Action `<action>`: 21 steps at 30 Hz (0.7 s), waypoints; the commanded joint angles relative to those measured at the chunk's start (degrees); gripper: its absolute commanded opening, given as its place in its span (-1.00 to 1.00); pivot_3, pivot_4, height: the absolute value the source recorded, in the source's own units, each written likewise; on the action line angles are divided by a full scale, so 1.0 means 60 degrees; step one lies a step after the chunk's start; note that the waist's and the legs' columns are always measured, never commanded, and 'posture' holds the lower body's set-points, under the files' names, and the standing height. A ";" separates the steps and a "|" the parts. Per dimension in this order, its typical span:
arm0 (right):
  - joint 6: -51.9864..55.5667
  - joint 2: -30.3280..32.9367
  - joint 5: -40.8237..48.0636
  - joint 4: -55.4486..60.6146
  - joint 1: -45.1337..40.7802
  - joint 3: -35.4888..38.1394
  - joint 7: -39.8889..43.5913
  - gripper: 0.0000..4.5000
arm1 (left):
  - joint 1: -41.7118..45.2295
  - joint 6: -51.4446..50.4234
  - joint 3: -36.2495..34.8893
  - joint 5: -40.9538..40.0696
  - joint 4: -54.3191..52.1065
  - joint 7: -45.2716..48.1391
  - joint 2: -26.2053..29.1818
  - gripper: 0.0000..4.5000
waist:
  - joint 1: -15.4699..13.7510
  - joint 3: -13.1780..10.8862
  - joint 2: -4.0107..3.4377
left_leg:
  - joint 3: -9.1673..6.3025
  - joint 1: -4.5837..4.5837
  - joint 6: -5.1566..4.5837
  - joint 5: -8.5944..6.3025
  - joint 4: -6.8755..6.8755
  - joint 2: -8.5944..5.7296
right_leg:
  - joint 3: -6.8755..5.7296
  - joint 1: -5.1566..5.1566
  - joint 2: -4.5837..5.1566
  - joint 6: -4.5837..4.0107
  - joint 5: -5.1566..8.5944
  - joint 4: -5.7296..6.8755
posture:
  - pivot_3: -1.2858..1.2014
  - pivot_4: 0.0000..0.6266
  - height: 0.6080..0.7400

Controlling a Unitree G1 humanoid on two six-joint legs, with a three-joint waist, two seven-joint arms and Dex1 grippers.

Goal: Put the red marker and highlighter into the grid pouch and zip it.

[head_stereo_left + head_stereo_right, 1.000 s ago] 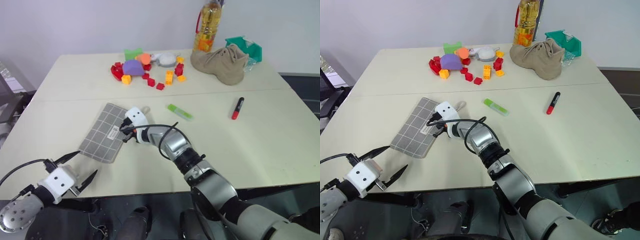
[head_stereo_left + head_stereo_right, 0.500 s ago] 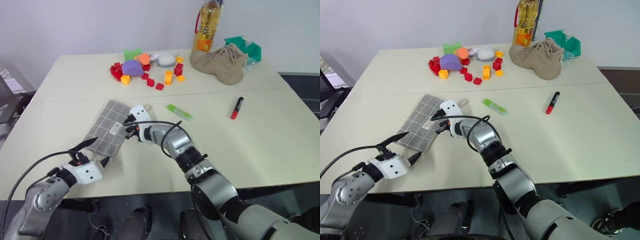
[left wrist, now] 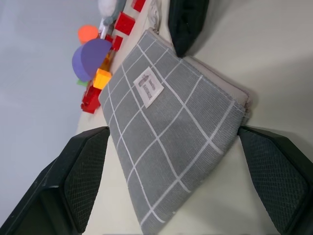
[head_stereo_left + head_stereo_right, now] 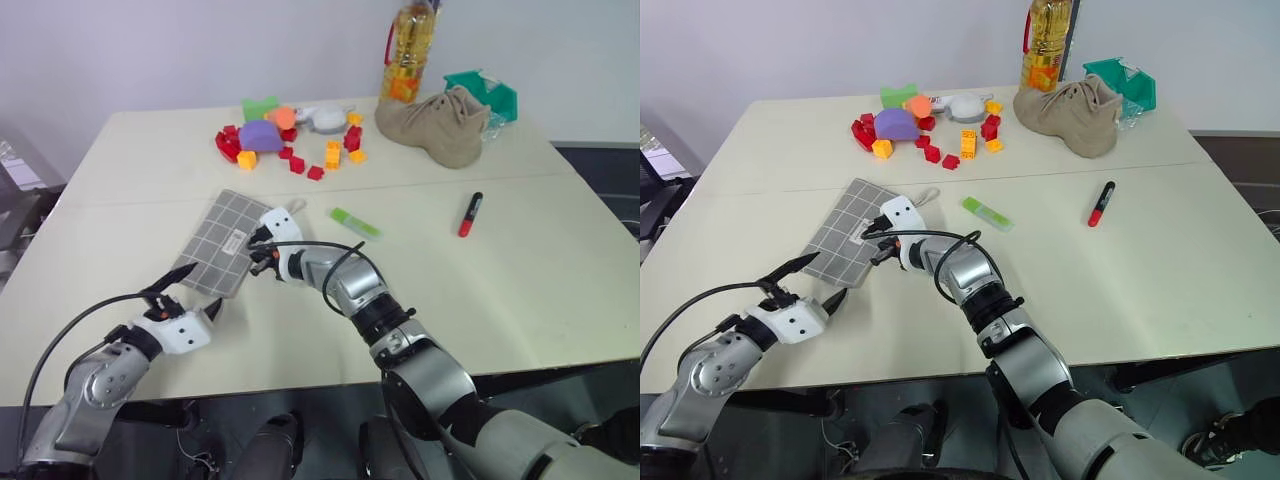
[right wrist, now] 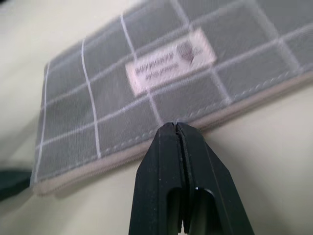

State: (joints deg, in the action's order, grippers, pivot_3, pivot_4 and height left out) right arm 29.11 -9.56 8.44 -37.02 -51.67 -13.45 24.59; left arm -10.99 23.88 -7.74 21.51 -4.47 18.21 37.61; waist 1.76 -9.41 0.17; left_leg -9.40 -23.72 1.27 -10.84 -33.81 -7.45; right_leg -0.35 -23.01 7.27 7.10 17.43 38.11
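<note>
The pull loop is at the far corner of the grid pouch [image 4: 218,245], so the grid pouch will unzip from there toward my left gripper when I pull the loop.
The grid pouch [image 4: 218,250], grey with white lines and a small white label, lies left of the table's middle. My right gripper [image 4: 257,253] is shut on the middle of its right-hand long edge; in the right wrist view its fingertips [image 5: 174,128] meet at the pouch's seam [image 5: 146,142]. My left gripper [image 4: 198,290] is open at the pouch's near corner, and in the left wrist view that corner [image 3: 215,127] lies between its fingers [image 3: 73,186]. The light-green highlighter [image 4: 356,223] lies right of the pouch. The red marker [image 4: 468,214] lies further right.
Toy blocks [image 4: 290,140] are scattered at the back of the table. A tan shoe [image 4: 435,125], an oil bottle [image 4: 408,55] and a green basket [image 4: 485,92] stand at the back right. The table's front edge [image 4: 300,375] is close behind my left hand.
My left gripper has come up from the front-left table edge to the pouch's near corner. The pouch has shifted a little away from me with the right gripper.
</note>
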 commanded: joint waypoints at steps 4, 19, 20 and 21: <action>-0.1151 -0.0666 -0.0539 -0.0101 -0.0419 -0.0518 0.0099 -0.98 | -0.0805 -0.0322 -0.0513 -0.0524 -0.0581 0.0282 0.0305 1.00 | 0.0149 0.0001 0.0001 | 0.0001 0.0000 0.0007 -0.0004 0.0010 0.0018 | 0.0004 -0.0010 -0.0017 -0.0001 0.0000 0.0001 | 0.03 -0.52 1.00; -0.2134 -0.1420 -0.1369 -0.4181 -0.1826 -0.0315 -0.0580 -0.98 | -0.0514 -0.1069 -0.0570 -0.0479 -0.0596 0.0563 0.0572 1.00 | 0.0153 0.0004 -0.0004 | 0.0005 0.0025 0.0034 -0.0010 0.0018 0.0054 | 0.0036 -0.0018 -0.0076 -0.0038 -0.0021 0.0003 | 0.03 -0.52 1.00; -0.2190 -0.1402 -0.1379 -0.4087 -0.1770 -0.0316 -0.0549 -0.98 | -0.0340 -0.1134 -0.0489 -0.0434 -0.0477 0.0587 0.0597 1.00 | 0.0152 0.0004 -0.0003 | 0.0004 0.0026 0.0034 -0.0010 0.0018 0.0054 | 0.0036 -0.0018 -0.0078 -0.0039 -0.0021 0.0005 | 0.03 -0.52 1.00; -0.2263 -0.1370 -0.1387 -0.3982 -0.1709 -0.0322 -0.0511 -0.98 | -0.0212 -0.1192 -0.0409 -0.0401 -0.0391 0.0615 0.0618 1.00 | 0.0145 0.0003 -0.0005 | 0.0003 0.0026 0.0034 -0.0010 0.0018 0.0056 | 0.0035 -0.0019 -0.0080 -0.0041 -0.0023 0.0006 | 0.03 -0.52 1.00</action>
State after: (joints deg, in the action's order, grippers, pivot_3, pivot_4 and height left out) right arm 15.66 -11.32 0.71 -61.05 -61.65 -15.20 21.03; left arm -13.19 17.66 -10.11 18.49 -7.46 21.64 40.44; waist 2.63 -9.39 0.14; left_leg -9.39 -23.55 1.47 -10.90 -33.70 -7.12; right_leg -0.13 -23.12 6.79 6.84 17.29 38.15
